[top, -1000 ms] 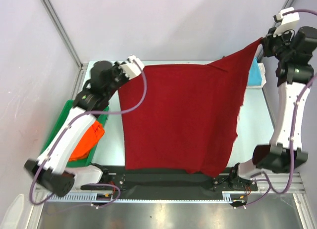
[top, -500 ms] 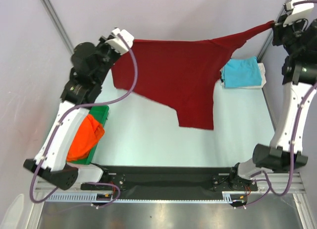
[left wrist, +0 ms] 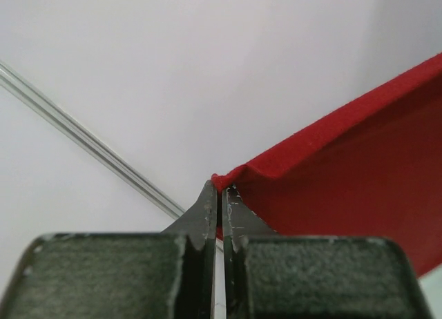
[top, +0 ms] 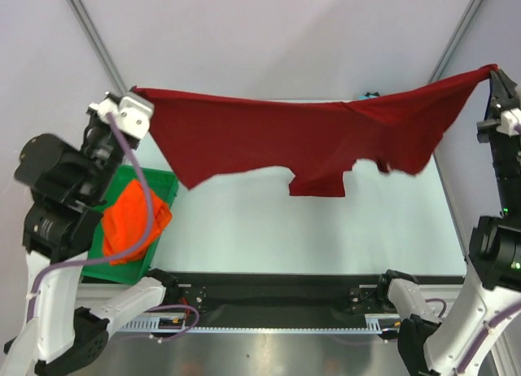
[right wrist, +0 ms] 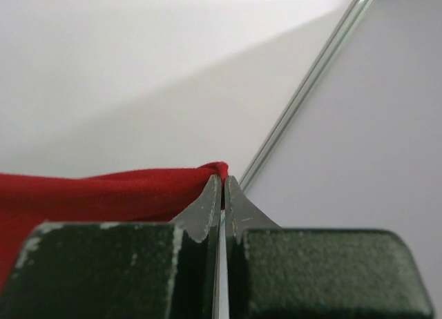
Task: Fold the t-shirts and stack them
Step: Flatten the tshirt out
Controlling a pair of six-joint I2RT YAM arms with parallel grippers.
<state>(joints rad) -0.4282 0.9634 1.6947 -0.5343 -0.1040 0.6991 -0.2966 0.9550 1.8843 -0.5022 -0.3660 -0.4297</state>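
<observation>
Next, I lay the dark red t-shirt flat toward the base bar with my left gripper and right gripper first, because it hangs with its lower edge in folds.
A large dark red t-shirt hangs stretched high above the table between both arms. My left gripper is shut on its left corner, and my right gripper is shut on its right corner. Its lower edge sags in folds over the middle of the table. A bright orange t-shirt lies crumpled in the green tray at the left. Only a sliver of the turquoise t-shirt peeks above the red cloth at the back right.
The green plastic tray sits at the table's left edge under the left arm. Grey walls with metal frame posts close in the back and sides. The arms' black base rail runs along the near edge.
Both arms have lifted and spread apart, pulling the dark red t-shirt off the table into a taut high span. The turquoise t-shirt is now mostly hidden behind it.
</observation>
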